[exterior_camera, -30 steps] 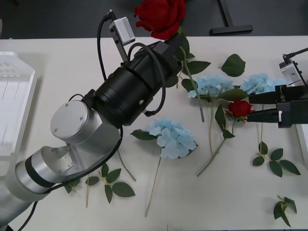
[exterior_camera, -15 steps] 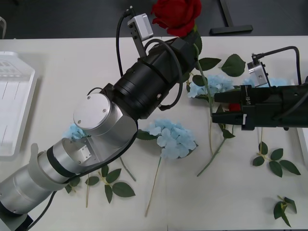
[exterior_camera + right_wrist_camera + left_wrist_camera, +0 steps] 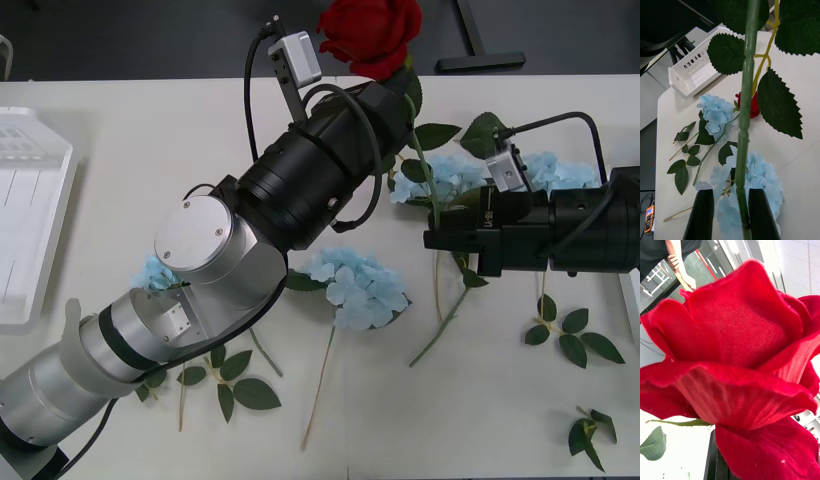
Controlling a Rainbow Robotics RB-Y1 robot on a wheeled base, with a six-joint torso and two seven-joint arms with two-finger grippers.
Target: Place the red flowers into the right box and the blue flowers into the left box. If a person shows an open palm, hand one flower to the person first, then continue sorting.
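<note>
My right gripper will, on closing, make the green stem swing its lower end point(image 3: 742, 204) toward the middle, since the stem stands close against one black finger point(image 3: 760, 212).
My left gripper point(image 3: 719, 464) is shut on a red flower point(image 3: 369, 33), held high over the table's far edge; its head point(image 3: 733, 363) looms close in the left wrist view. The stem point(image 3: 428, 190) hangs down toward the table. My right gripper point(image 3: 432, 240) has reached in from the right, and the stem point(image 3: 743, 150) stands between its black fingers point(image 3: 702, 215), which are open. A second red flower point(image 3: 751, 105) lies beneath the right arm. Blue flowers lie at the middle point(image 3: 360, 285), under the left arm point(image 3: 158, 272) and at the back right point(image 3: 440, 178). The left box point(image 3: 30, 215) stands at the left edge, the right box point(image 3: 696, 73) at the right.
Loose green leaf sprigs lie near the front left point(image 3: 225, 375), at the right point(image 3: 570, 335) and at the front right corner point(image 3: 590, 430). The left arm point(image 3: 260, 220) stretches diagonally over the table's middle. A black stand foot point(image 3: 480, 55) lies beyond the far edge.
My right gripper has moved left across the flowers to the hanging stem. The left arm carried the red flower a little to the right, then held still.
</note>
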